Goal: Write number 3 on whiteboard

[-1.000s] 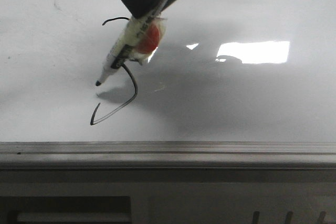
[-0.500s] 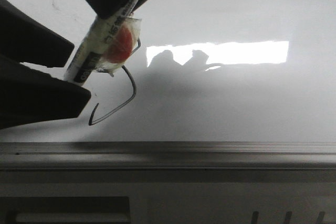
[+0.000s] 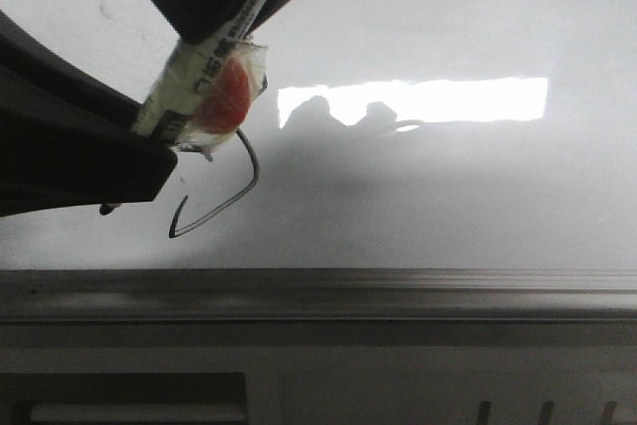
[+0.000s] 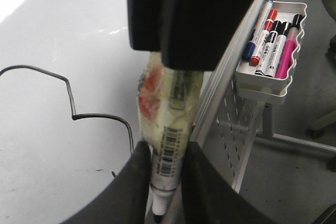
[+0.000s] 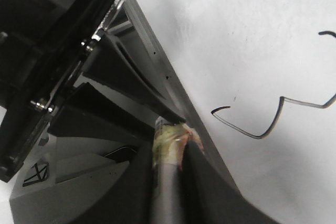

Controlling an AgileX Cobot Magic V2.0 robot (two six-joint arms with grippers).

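The marker is held by both grippers. Next, my right gripper lets go of its upper end before my left gripper puts the marker down beside the 3.
The whiteboard [image 3: 448, 196] fills the front view. On it is the number 3 [image 3: 224, 201], a thin black line; its top is hidden behind the marker, and its hooked tail shows. Part of the 3 shows in the left wrist view [image 4: 71, 95] and the right wrist view [image 5: 273, 121]. My right gripper [image 3: 224, 22] comes down from above, shut on the upper end of the white marker [image 3: 189, 87], which has tape and a red patch. My left gripper [image 3: 149, 141] reaches in from the left and its fingers [image 4: 136, 177] press both sides of the marker's lower barrel [image 4: 170, 145]. The black tip hangs just off the board.
A grey metal rail [image 3: 398, 291] runs along the board's near edge. A bright rectangular light reflection [image 3: 448, 100] lies on the board to the right. A white tray [image 4: 270, 85] holding several spare markers hangs beside the board's perforated frame.
The marker lifted off the board and moved left and toward the grey rail. My left gripper came in from the left and its jaws closed on the marker's lower end.
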